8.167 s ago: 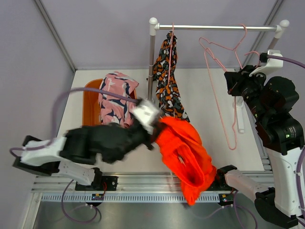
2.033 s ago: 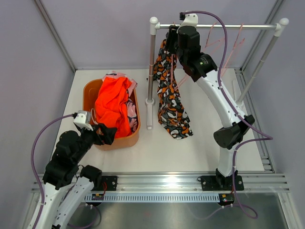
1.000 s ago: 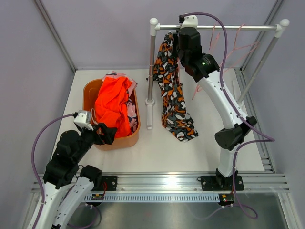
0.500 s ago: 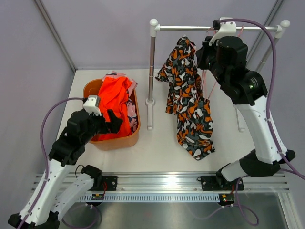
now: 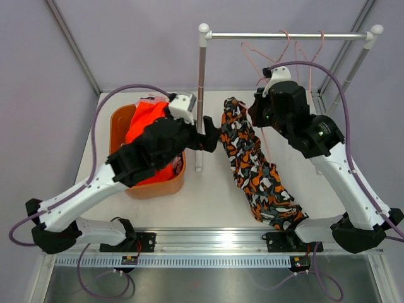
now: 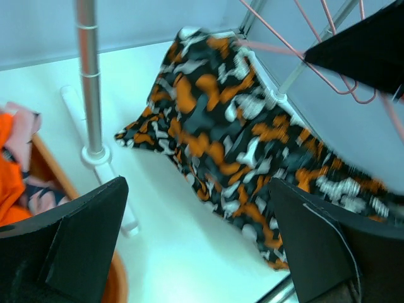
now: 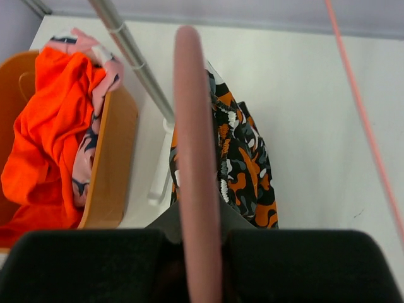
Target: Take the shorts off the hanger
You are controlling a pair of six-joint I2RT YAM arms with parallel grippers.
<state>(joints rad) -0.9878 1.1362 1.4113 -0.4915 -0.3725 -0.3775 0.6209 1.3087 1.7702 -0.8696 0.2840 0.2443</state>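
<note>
My gripper will pull the black shorts toward the basket, and they will slide free, since plain pink hanger wire (image 5: 244,106) runs into the top of the black shorts (image 5: 247,156).
The black shorts with the orange-and-white pattern (image 5: 252,164) hang from a pink hanger (image 7: 196,158), and their lower end trails onto the table. My right gripper (image 5: 257,112) is shut on that hanger's wire, below the rail. The same shorts (image 6: 214,126) show in the left wrist view. My left gripper (image 5: 211,140) is open beside the rack post, just left of the shorts, with nothing between its fingers (image 6: 76,246). The orange shorts (image 5: 148,123) and the pink shorts (image 5: 151,100) lie in the basket.
An orange basket (image 5: 117,123) stands at the left of the table. The rack's upright post (image 5: 201,95) rises between the basket and the black shorts. Empty pink hangers (image 5: 284,47) hang on the rail (image 5: 252,36).
My right arm has brought the hanger with the black shorts down from the rail and toward the front. My left arm has swung from the basket's near side over to the rack post.
</note>
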